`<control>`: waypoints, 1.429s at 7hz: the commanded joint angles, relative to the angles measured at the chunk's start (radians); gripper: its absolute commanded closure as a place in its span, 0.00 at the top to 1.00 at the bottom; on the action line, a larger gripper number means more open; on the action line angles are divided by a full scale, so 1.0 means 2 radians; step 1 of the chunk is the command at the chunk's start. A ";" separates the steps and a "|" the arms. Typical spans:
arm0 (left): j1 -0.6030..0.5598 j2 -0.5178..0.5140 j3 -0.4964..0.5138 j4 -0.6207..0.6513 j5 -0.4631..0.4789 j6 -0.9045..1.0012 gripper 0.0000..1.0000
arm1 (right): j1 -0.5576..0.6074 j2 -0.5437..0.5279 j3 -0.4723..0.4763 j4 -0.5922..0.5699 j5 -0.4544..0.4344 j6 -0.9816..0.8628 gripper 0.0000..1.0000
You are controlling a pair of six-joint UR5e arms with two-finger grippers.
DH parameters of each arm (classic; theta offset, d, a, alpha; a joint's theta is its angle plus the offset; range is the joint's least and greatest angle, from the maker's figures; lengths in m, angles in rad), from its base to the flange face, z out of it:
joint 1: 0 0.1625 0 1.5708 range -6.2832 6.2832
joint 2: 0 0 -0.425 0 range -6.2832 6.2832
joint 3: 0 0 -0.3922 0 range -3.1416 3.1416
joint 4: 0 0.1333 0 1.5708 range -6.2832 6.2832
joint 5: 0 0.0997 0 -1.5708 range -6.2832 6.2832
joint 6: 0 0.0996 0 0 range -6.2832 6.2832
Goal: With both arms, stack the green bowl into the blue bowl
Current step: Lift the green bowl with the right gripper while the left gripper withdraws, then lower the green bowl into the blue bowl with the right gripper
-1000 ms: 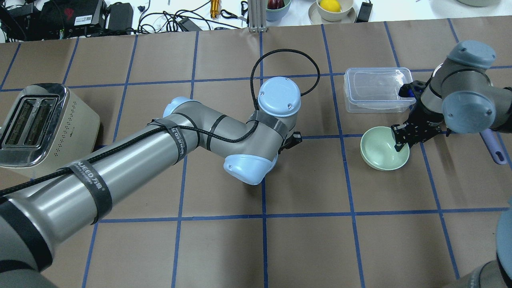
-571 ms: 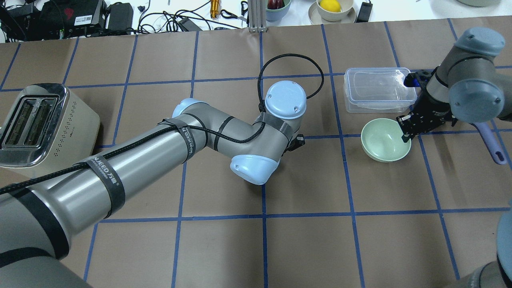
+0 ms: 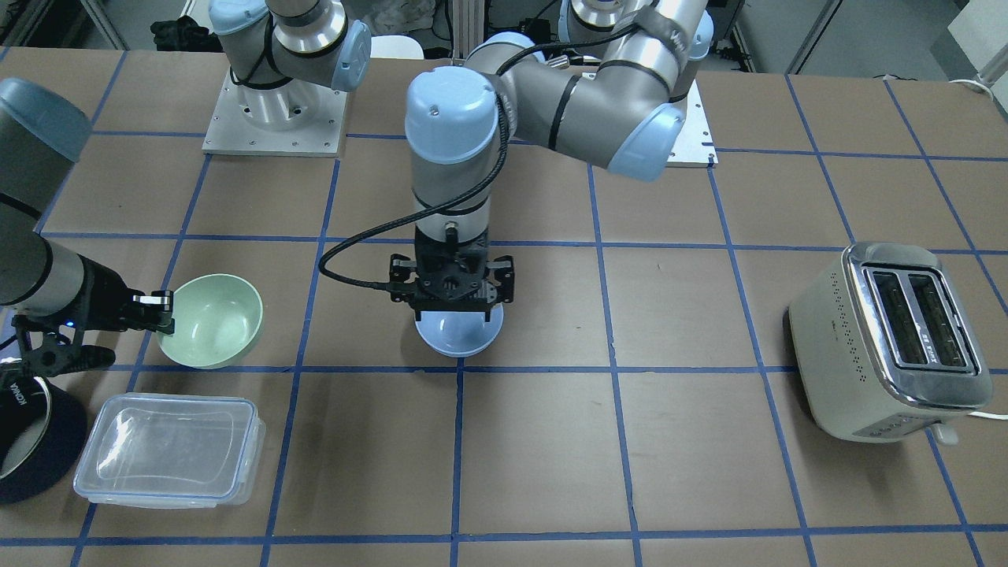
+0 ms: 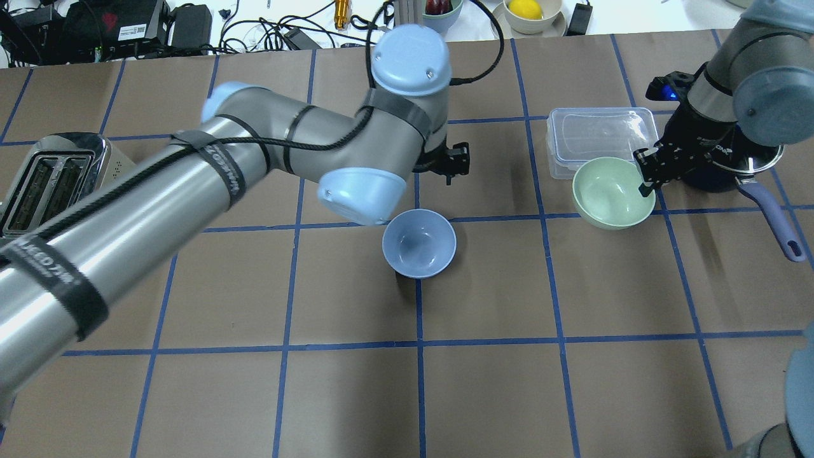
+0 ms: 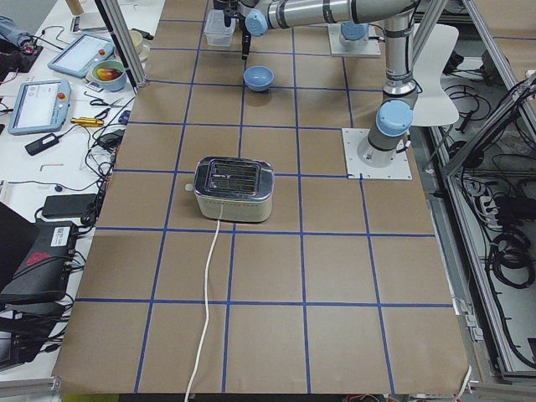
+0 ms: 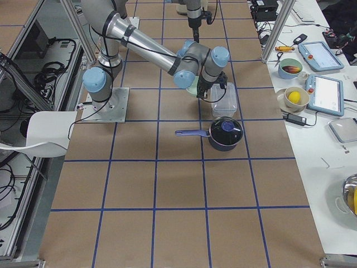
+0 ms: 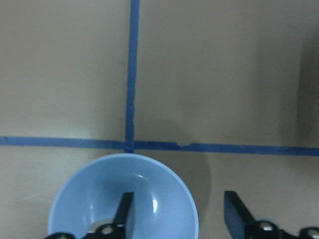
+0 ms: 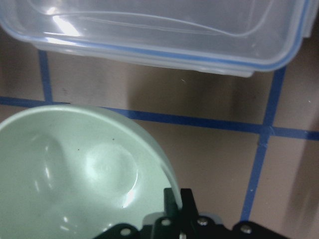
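The robot's left gripper is hanging over the blue bowl, so that gripper should move out of the way before the right gripper lowers the green bowl into the blue bowl.
The pale green bowl (image 4: 607,194) hangs just above the table, held by its right rim in my shut right gripper (image 4: 645,184). It overlaps the near edge of the clear container. It also shows in the front view (image 3: 213,319) and the right wrist view (image 8: 75,174). The pale blue bowl (image 4: 420,243) stands upright on the table near the centre, free of any grip. My left gripper (image 7: 179,216) is open above it, with one finger (image 7: 127,214) over the bowl's inside and the other outside its rim. In the front view that gripper (image 3: 453,303) partly hides the blue bowl (image 3: 459,339).
A clear lidded plastic container (image 4: 601,137) lies just beyond the green bowl. A dark navy saucepan (image 4: 731,172) with a lilac handle (image 4: 776,222) stands to its right, under my right arm. A toaster (image 4: 38,184) stands at the far left.
My left arm has risen and swung away, uncovering the blue bowl on the table. My right gripper has lifted the green bowl and carried it toward the container.
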 commanded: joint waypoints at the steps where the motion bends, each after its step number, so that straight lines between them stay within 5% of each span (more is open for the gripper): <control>1: 0.118 0.082 0.015 -0.115 -0.033 0.126 1.00 | 0.092 -0.010 -0.010 0.000 0.026 0.034 0.00; 4: 0.228 0.173 0.011 -0.213 -0.027 0.245 1.00 | 0.206 -0.005 -0.007 -0.022 0.085 0.164 0.00; 6: 0.233 0.188 -0.001 -0.214 -0.024 0.244 1.00 | 0.254 0.010 0.007 -0.042 0.085 0.217 0.00; 10: 0.207 0.195 -0.001 -0.205 0.023 0.194 1.00 | 0.255 0.024 0.037 -0.097 0.083 0.241 0.00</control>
